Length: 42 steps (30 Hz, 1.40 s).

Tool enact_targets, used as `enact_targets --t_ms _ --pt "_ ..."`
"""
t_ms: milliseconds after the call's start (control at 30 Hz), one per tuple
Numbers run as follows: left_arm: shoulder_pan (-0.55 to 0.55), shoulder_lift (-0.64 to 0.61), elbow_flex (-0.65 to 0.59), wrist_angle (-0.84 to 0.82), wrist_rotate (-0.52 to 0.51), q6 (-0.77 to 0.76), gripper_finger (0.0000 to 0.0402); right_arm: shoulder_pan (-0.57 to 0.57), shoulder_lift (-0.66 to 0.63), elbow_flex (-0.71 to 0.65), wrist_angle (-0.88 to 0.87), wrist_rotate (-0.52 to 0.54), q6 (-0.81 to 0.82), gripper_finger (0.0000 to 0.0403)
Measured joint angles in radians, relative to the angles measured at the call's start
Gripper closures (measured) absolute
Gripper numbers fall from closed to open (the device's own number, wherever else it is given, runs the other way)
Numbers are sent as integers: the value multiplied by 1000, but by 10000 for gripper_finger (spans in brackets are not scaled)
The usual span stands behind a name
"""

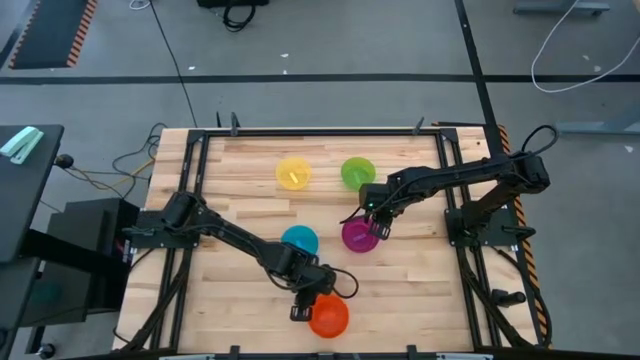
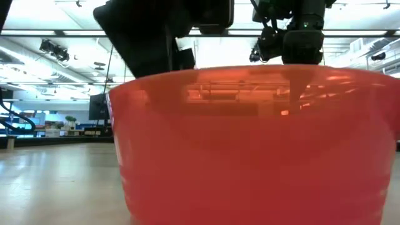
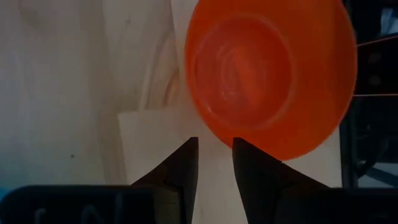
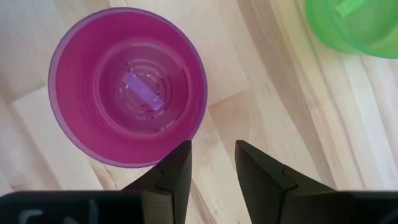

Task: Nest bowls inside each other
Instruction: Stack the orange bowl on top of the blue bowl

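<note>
The orange bowl's rim [image 3: 217, 132] angles past my left gripper's fingers, leaving wood below their gap, so I'll shift farther along the bowl's edge [image 3: 189, 90] and straddle it before closing.
The orange bowl [image 1: 330, 318] stands upright at the table's near edge and fills the low view [image 2: 250, 144]. My left gripper [image 1: 304, 308] is open and hangs at that bowl's left rim [image 3: 215, 146]. The magenta bowl [image 1: 357, 236] stands mid-table, and a purple edge shows around its rim [image 4: 127, 87]. My right gripper [image 1: 374, 225] is open just beside it, fingers pointing down [image 4: 211, 152], touching nothing. The blue bowl [image 1: 299, 240], yellow bowl [image 1: 293, 172] and green bowl [image 1: 357, 172] stand apart on the wood. My left gripper comes from above, pointing down, with its two fingertips at the orange bowl's left rim [image 3: 214, 132]. The rim crosses the gap between them. I cannot tell whether the fingers touch it. The bowl stands on the table.
The wooden table [image 1: 420, 290] has a black frame along its edges. The green bowl [image 4: 354, 25] lies beyond the right gripper toward the far edge. Bare wood lies at the near right and the near left.
</note>
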Motion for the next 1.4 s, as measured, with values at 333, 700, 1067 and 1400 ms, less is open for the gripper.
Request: enact_targets --t_ms 333,700,1067,1400 --pt "20 -2 55 -29 0 29 294 0 0 0 2 0 -3 273" --pt "52 61 55 -15 34 56 294 0 -3 0 2 0 -22 273" --pt "42 61 138 -27 35 102 294 -3 -3 0 1 0 -22 273" --pt "29 88 140 -18 52 100 294 -50 -3 0 -14 0 -60 273"
